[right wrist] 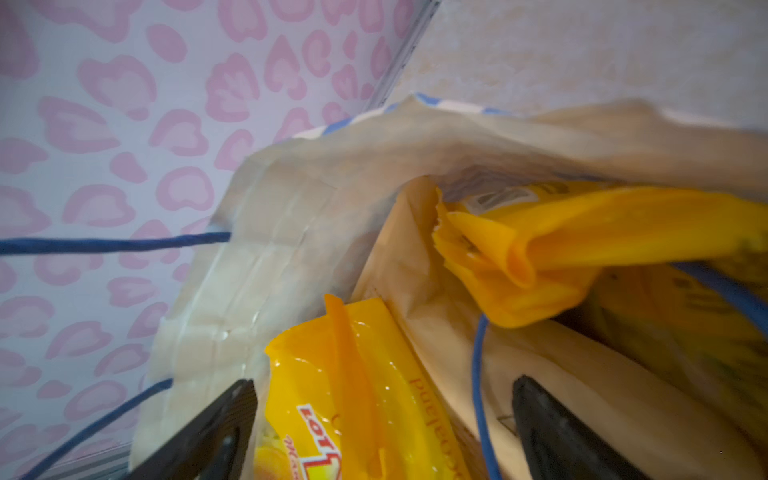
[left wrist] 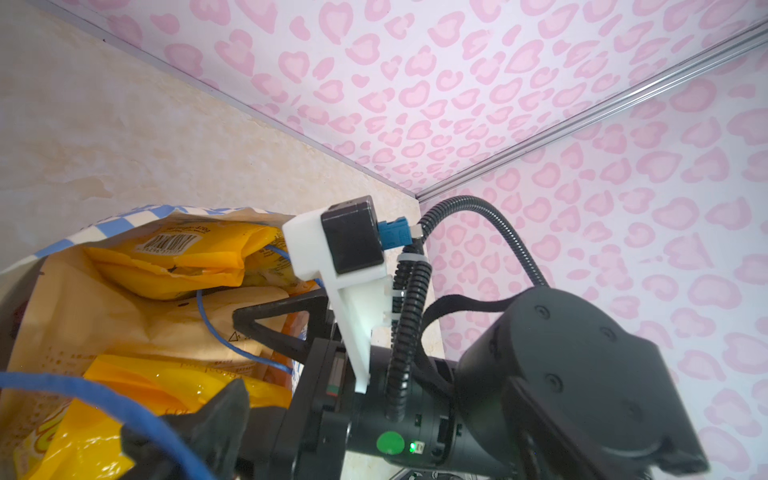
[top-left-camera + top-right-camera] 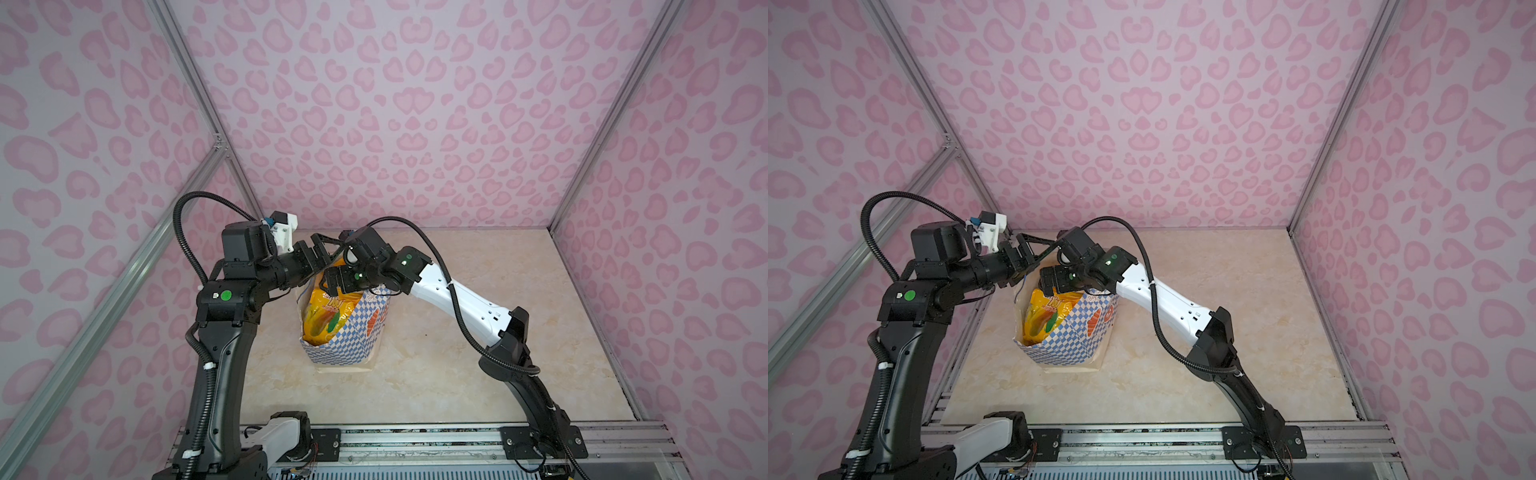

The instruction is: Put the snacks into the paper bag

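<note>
The robot's right gripper should hook the cord handle's loose part and pull it up clear, because the blue cord handle is inside the paper bag under the upper packet.
The paper bag stands upright left of the table's middle, its mouth open. Snacks fill it: a yellow packet, an orange-yellow packet and a tan pouch. My right gripper is open in the bag's mouth, fingers wide apart either side of the yellow packet and the pouch. My left gripper is open just above the bag's left rim, holding nothing. A blue cord handle runs from the bag's left rim up over my left gripper's finger.
Pink patterned walls with aluminium posts close in the back and both sides. The beige tabletop stretches right of the bag. A metal rail with both arm bases runs along the front edge.
</note>
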`<state>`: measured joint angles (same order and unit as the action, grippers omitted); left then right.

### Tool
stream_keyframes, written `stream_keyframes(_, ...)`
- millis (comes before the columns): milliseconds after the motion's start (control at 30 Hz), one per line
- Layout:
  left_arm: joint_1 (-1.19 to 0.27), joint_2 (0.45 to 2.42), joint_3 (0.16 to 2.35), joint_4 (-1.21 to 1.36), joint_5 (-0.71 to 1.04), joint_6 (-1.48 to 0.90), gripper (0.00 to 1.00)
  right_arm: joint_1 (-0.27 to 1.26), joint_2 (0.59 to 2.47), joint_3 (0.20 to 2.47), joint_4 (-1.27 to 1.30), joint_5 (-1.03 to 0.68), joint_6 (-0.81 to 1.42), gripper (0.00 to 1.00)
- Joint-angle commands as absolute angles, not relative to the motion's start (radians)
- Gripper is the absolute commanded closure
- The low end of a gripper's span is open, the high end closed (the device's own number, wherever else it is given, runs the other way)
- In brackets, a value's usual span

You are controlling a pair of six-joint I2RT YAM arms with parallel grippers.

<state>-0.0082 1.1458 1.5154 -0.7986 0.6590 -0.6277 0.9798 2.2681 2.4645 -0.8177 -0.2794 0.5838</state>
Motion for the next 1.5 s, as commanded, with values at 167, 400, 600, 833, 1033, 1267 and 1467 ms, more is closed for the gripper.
stream_keyframes(167,-0.008,1.114,1.526,-0.788,0.671,-0.619,0.02,0.945,2.306,2.490,-0.706,-0.519,0.605,0.02)
stream_keyframes(400,-0.008,1.117,1.514,-0.783,0.660,-0.623,0.02,0.954,2.147,2.402,-0.748,-0.226,0.524,0.02)
stream_keyframes(600,-0.008,1.115,1.493,-0.781,0.648,-0.621,0.02,0.904,2.036,2.195,-0.679,-0.091,0.688,0.02)
stream_keyframes(833,-0.008,1.111,1.483,-0.786,0.635,-0.618,0.02,0.904,2.006,2.133,-0.623,-0.059,0.839,0.02)
stream_keyframes(1033,-0.008,1.111,1.482,-0.792,0.629,-0.611,0.02,0.942,1.965,2.079,-0.543,-0.033,0.871,0.02)
stream_keyframes(1267,-0.008,1.109,1.470,-0.788,0.627,-0.609,0.02,0.942,2.000,2.088,-0.544,-0.043,0.934,0.01)
stream_keyframes(1467,-0.008,1.103,1.470,-0.790,0.624,-0.606,0.02,0.928,2.024,2.090,-0.544,-0.026,0.967,0.01)
